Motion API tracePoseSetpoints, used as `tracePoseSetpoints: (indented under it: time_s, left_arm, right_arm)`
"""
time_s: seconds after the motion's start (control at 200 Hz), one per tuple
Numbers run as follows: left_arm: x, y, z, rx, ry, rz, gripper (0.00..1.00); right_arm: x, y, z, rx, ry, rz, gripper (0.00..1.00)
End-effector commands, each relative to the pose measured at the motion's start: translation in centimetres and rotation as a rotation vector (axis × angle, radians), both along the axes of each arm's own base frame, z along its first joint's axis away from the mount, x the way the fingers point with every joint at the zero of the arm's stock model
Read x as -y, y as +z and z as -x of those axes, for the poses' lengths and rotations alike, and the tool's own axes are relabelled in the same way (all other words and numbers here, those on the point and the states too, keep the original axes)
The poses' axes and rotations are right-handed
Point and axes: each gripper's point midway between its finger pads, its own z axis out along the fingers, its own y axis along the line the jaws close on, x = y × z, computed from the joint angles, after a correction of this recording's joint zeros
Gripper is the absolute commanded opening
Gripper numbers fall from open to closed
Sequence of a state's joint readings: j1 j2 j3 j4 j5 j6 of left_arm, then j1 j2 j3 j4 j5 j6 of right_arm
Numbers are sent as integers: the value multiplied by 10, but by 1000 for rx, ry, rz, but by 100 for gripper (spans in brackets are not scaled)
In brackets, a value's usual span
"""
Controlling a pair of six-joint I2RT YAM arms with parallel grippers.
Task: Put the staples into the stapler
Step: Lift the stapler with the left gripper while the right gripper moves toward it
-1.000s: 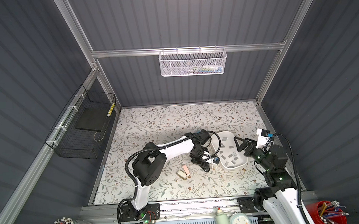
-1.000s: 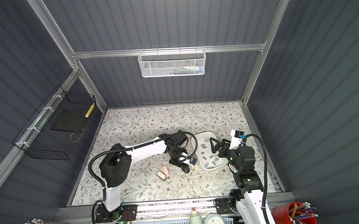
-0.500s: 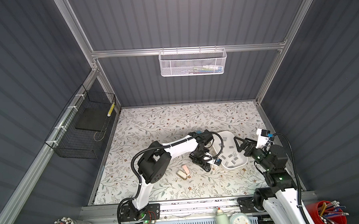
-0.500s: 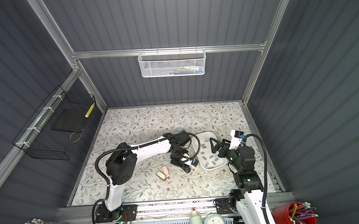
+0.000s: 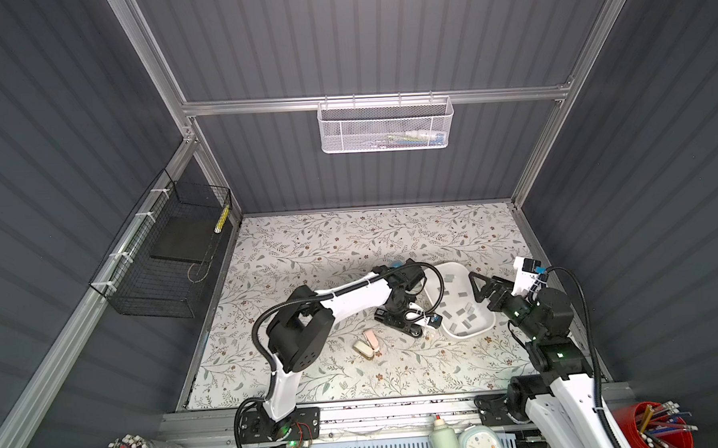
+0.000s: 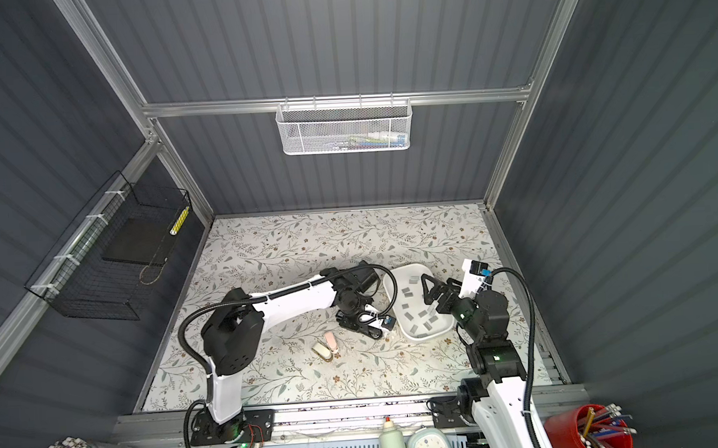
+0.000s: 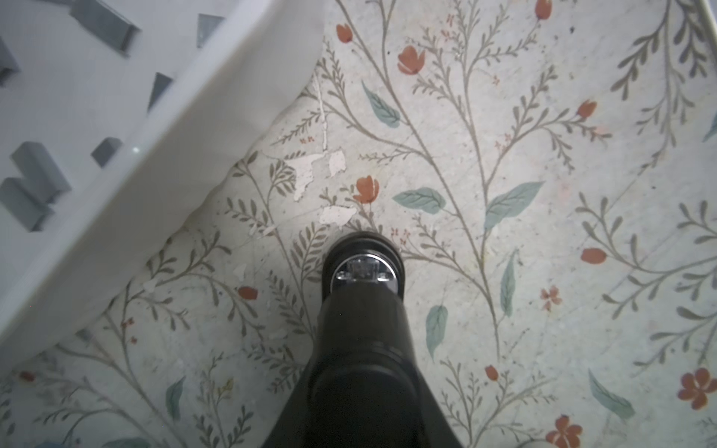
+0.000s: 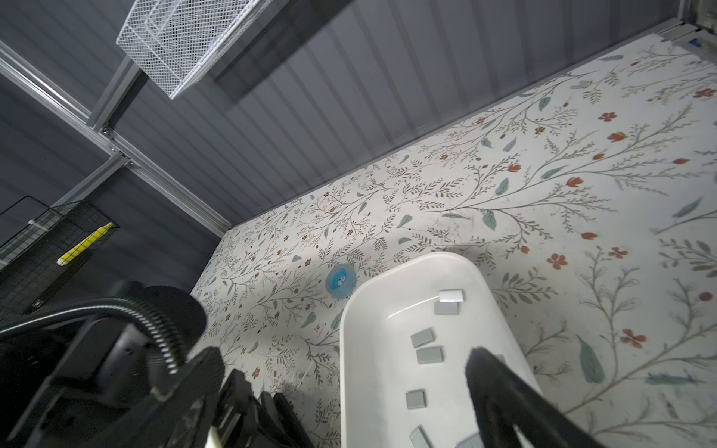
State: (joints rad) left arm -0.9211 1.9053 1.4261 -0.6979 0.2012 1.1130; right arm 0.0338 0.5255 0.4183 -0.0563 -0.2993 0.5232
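The stapler's metal nose (image 5: 416, 331) is pointing past my open right gripper over the tray. My left gripper should lift and turn the nose (image 7: 364, 270) toward my right gripper.
The black stapler (image 5: 414, 331) (image 6: 374, 333) lies on the flowered table just left of the white tray (image 5: 484, 327) (image 6: 393, 290). My left gripper (image 5: 394, 317) (image 6: 355, 318) reaches down onto its rear end. In the left wrist view the gripper (image 7: 362, 407) is shut on the stapler (image 7: 362, 329), whose metal nose points away. Several grey staples (image 5: 461, 312) (image 6: 423, 313) (image 8: 428, 355) (image 7: 37, 174) lie loose in the tray (image 8: 372, 294) (image 7: 174, 135). My right gripper (image 5: 478, 288) (image 6: 431, 290) (image 8: 349, 384) hangs open over the tray, holding nothing.
Two small pale objects (image 5: 366, 343) lie on the table in front of the stapler. A blue disc (image 8: 340, 281) sits left of the tray's back end. A black wire basket (image 5: 163, 258) hangs on the left wall and a white mesh basket (image 5: 386, 124) on the back wall.
My left gripper has closed on the stapler's rear, and its wrist has shifted slightly. The right arm has not moved.
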Motion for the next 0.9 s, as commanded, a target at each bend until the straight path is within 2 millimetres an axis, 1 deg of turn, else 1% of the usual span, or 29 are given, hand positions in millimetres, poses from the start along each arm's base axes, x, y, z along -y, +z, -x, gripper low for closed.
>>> tracePoseSetpoints:
  time_s: [0.0,0.06,0.095,0.135,0.145,0.17,0.275,0.35,0.41,0.465,0.51,0.595,0.63,0.665,0.71,0.78,0.83,0.895]
  left_arm:
    - [8,74,-37,160,189,244,0]
    - [4,102,-54,199,322,352,0]
    - [-1,114,-63,200,400,414,0]
    - [-8,124,-73,199,509,487,0]
    - [-11,126,-75,195,535,500,0]
    - [-17,131,-80,182,590,540,0]
    - [-41,134,-88,118,760,651,0]
    - [-56,128,-92,128,834,673,0]
    - [-61,127,-97,125,899,697,0]
    - [-60,131,-97,83,911,700,0]
    - [-65,132,-98,75,943,672,0]
    - [-76,132,-99,96,991,627,0]
    - [-77,131,-97,101,981,635,0]
    - [-75,130,-93,94,955,658,0]
    - [-72,128,-88,80,925,685,0]
    - [-67,126,-84,61,888,693,0]
    - [-62,124,-80,40,849,672,0]
    - [-60,121,-80,29,841,660,0]
  right_arm:
    - [11,11,-5,-47,-63,21,99]
    - [7,16,-6,-79,-39,16,99]
    - [2,22,-5,-86,-11,4,99]
    - [-3,26,-3,-101,16,-15,99]
    - [-9,27,0,-108,51,-30,99]
    - [-14,29,2,-116,79,-52,99]
    - [-34,36,15,-147,167,-163,99]
    - [-46,46,24,-140,208,-222,99]
    - [-49,52,32,-158,200,-276,99]
    - [-58,68,38,-126,241,-338,99]
    - [-60,78,41,-113,252,-393,99]
    - [-60,91,32,-117,228,-489,99]
    - [-60,95,26,-115,226,-508,99]
    - [-60,94,18,-124,216,-505,99]
    - [-59,88,6,-144,195,-466,99]
    - [-53,74,-12,-172,150,-345,99]
    - [-51,67,-26,-139,137,-272,98]
    - [-50,49,-41,-94,134,-215,94]
